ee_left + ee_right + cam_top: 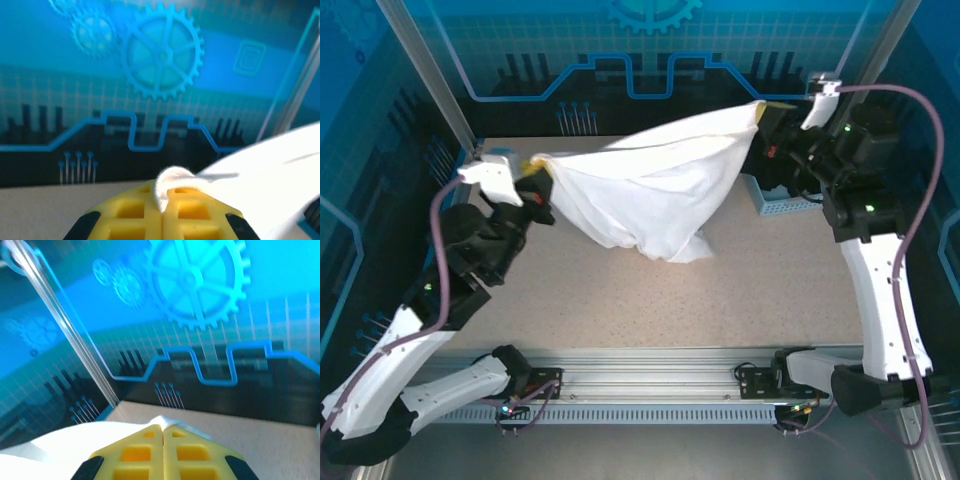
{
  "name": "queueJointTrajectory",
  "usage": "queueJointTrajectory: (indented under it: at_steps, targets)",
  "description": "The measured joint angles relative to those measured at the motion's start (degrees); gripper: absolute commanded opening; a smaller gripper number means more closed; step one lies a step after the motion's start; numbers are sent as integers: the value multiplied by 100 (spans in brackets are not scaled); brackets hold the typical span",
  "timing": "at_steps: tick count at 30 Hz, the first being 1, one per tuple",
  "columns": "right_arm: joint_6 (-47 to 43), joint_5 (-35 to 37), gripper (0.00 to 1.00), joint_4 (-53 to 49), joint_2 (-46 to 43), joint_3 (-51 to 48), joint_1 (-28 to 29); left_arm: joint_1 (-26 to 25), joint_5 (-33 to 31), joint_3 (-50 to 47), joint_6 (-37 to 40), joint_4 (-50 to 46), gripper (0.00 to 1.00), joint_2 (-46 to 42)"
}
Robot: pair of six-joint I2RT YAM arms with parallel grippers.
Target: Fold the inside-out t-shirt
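Note:
The t-shirt's lower folds [658, 240] hang bunched under the robot's grippers, so the robot should swing these folds toward the back wall [632, 85] and then pull the t-shirt's held edge toward its own base while lowering.
The inside-out t-shirt [650, 185] is a thin white garment stretched in the air between both grippers, its lower folds drooping to the tabletop at centre back. My left gripper [538, 170] is shut on its left edge; in the left wrist view a bunched white hem [172, 180] sticks out from between the closed yellow fingers [135, 215], and the cloth [270, 180] runs off to the right. My right gripper [767, 112] is raised at the back right, shut on the other edge. A small fold of the shirt [172, 422] pokes out at its fingertips [137, 452].
A blue perforated basket [785, 200] stands at the right behind the right arm. The beige tabletop [650, 300] lies in front of the hanging cloth. Blue printed walls and metal posts [425, 70] enclose the back and sides.

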Motion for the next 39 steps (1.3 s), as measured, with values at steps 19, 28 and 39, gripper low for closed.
queueJointTrajectory:
  at_steps: [19,28,39]
  targets:
    - [-48,17,0,-420,-920,903,0,660,358,2830,243,-1303,0,977]
    - [-181,188,0,-127,-876,855,4,2284,778,3744,55,-1718,0,2168]
    - [7,275,0,-337,2621,2817,0,2747,1600,6218,-164,-2708,0,5239]
